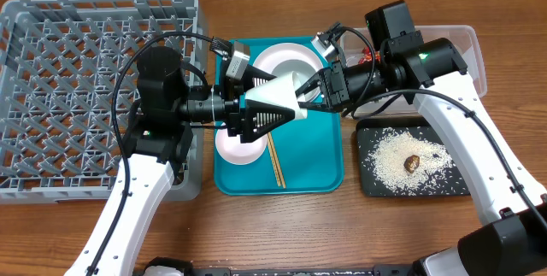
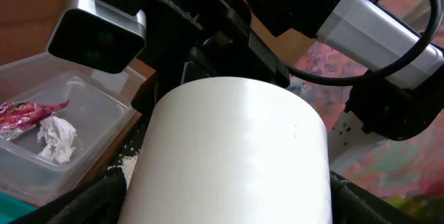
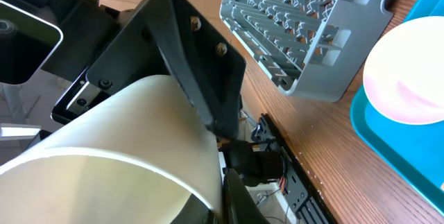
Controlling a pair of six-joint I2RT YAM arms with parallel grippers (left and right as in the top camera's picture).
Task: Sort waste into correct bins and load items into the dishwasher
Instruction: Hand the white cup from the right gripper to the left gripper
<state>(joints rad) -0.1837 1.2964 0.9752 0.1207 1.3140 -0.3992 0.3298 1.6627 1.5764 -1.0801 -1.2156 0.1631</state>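
The white cup's rim (image 1: 299, 96) is held by my right gripper, which is across the teal tray from the grey dish rack. So next my right gripper passes the cup (image 1: 273, 93) to my left gripper.
A white cup (image 1: 282, 90) is held on its side above the teal tray (image 1: 320, 169). My left gripper (image 1: 261, 105) is shut across the cup's body (image 2: 229, 154), a finger on each side. My right gripper (image 1: 313, 88) is shut on the cup's rim (image 3: 104, 175). On the teal tray lie a white plate (image 1: 286, 56), a pale pink bowl (image 1: 239, 146) and wooden chopsticks (image 1: 275, 161). The grey dish rack (image 1: 85, 88) stands at the left. The clear tub (image 1: 466, 41) holds the red wrapper (image 2: 28, 109) and crumpled tissue (image 2: 59, 137).
The black tray (image 1: 372, 182) at the right front holds white rice (image 1: 393, 161) and a brown lump (image 1: 412, 163). Both arms meet over the teal tray. In the right wrist view the dish rack (image 3: 305, 16) and pink bowl (image 3: 409, 71) lie below.
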